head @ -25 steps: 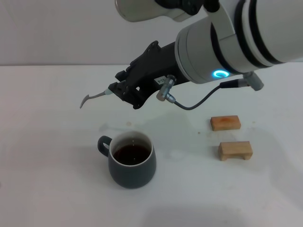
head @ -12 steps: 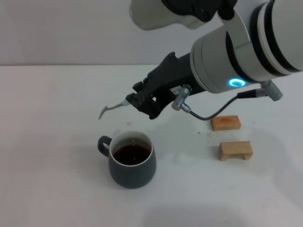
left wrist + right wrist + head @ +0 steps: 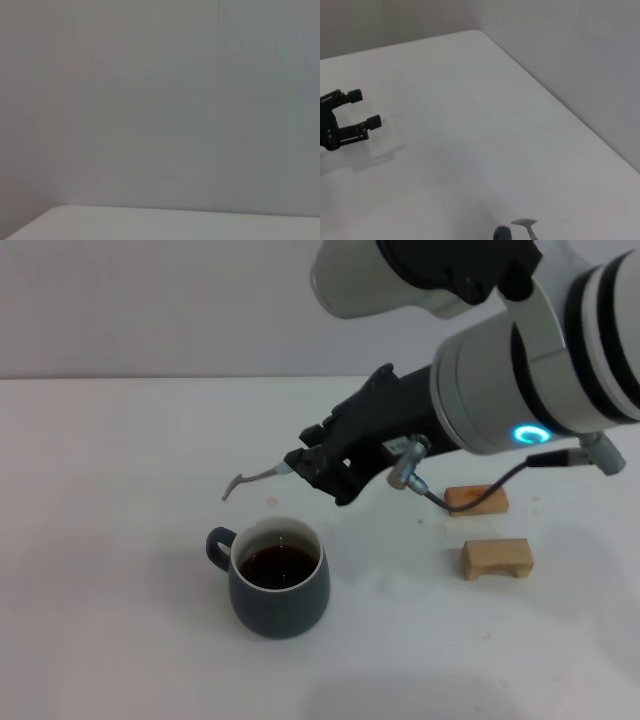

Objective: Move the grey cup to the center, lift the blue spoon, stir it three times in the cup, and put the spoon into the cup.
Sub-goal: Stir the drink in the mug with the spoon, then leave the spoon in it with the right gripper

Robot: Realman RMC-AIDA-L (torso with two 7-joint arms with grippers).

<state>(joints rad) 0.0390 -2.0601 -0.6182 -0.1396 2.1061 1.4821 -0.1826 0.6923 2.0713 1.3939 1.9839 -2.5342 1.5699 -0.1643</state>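
My right gripper keeps moving to the grey cup's opening (image 3: 279,558) until the blue spoon's bowl end (image 3: 231,486) dips in, as that end points down and the opening is clear.
The grey cup (image 3: 279,580) stands on the white table with dark liquid inside, its handle pointing left. My right gripper (image 3: 300,465) is shut on the spoon (image 3: 258,476) and holds it in the air just behind and above the cup. The metal bowl end sticks out to the left and the handle end is hidden in the fingers. In the right wrist view the spoon's bowl (image 3: 525,223) and the edge of the cup (image 3: 502,233) show. My left gripper (image 3: 342,122) shows far off in that view, open and empty.
Two small wooden blocks (image 3: 476,500) (image 3: 497,558) lie on the table (image 3: 110,540) to the right of the cup. The left wrist view shows only a wall and a table edge (image 3: 150,222).
My right gripper has carried the spoon to the right and slightly down, closer to the cup. The cup and blocks have not moved.
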